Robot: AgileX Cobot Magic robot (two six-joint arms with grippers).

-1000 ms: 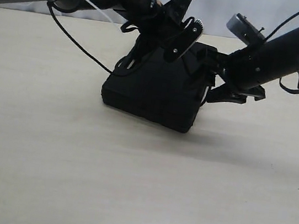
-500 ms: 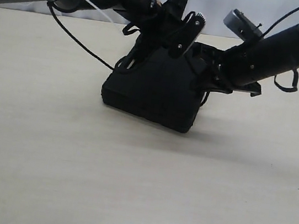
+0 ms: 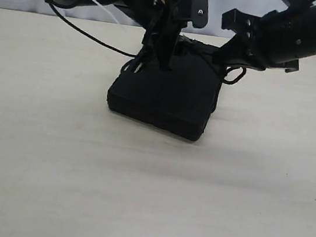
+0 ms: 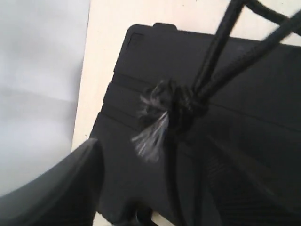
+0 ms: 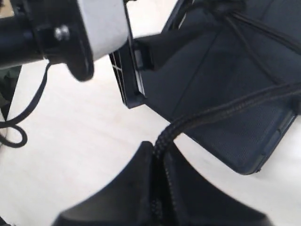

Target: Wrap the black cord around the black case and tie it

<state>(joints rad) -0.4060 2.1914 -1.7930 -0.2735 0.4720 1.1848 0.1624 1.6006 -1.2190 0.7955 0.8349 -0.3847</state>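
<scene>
The black cord hangs next to the black case in a loose loop [image 3: 233, 81]. The loop will get smaller when I pull the cord away.
The black case [image 3: 166, 99] lies on the table under both grippers, also shown in the left wrist view [image 4: 131, 75] and the right wrist view [image 5: 221, 70]. The black cord [image 4: 221, 52] crosses its lid, and the frayed knot [image 4: 171, 108] sits on top. My left gripper [image 3: 180, 24] hovers over the far left part of the lid, open [image 4: 160, 188], with the knot just beyond its fingers. My right gripper [image 3: 226, 54] is at the case's far right corner, shut on the black cord [image 5: 221, 113]; the strand runs slack from its tips [image 5: 157, 146] to the case.
The case rests on a pale beige table [image 3: 52, 157]. A grey-white wall [image 3: 232, 11] stands behind the far edge. A thin black line [image 3: 92, 40] hangs from the left arm down to the case. The left gripper's body [image 5: 94, 28] fills part of the right wrist view.
Only the right gripper has risen. The right one moved straight up, drawing the cord with it. The left gripper swung more upright over the lid. The case has stayed in place.
</scene>
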